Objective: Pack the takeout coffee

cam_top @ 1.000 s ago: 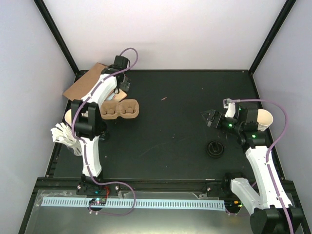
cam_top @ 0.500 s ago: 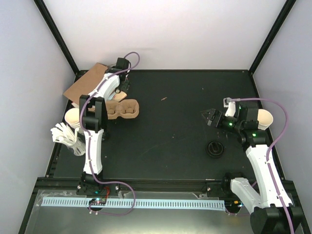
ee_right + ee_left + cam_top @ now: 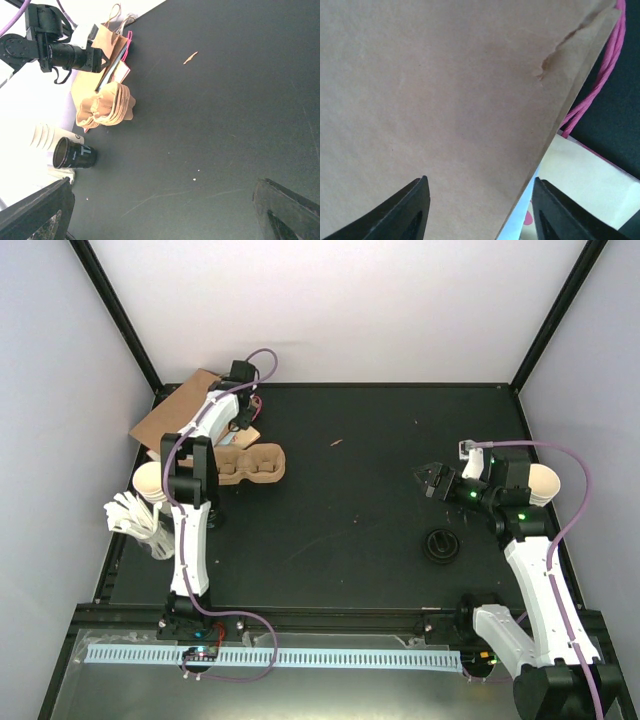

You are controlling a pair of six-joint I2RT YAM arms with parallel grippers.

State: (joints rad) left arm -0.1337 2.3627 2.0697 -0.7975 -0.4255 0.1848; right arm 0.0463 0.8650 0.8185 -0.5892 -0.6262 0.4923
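Note:
The brown bag is lying flat on top of the pale-blue bag. My left gripper should therefore pinch just the brown bag's side edge and lift it clear.
A black paper cup stands upright near the table's left edge, lidless; in the top view the left arm mostly hides it. A round black lid lies on the mat at the right. The brown bag lies flat at the far left corner and fills the left wrist view. My left gripper is open over the bag's edge, jaws wide apart. My right gripper is open and empty above the mat, a little beyond the lid.
A cardboard cup carrier lies beside the left arm. Under the brown bag lie a cream bag with pink handles and a pale-blue sliver. Cream cups stand at the right edge and left edge, near a white stack.
My left gripper has moved a little farther toward the back left corner, over the brown bag's edge. The right arm has not moved.

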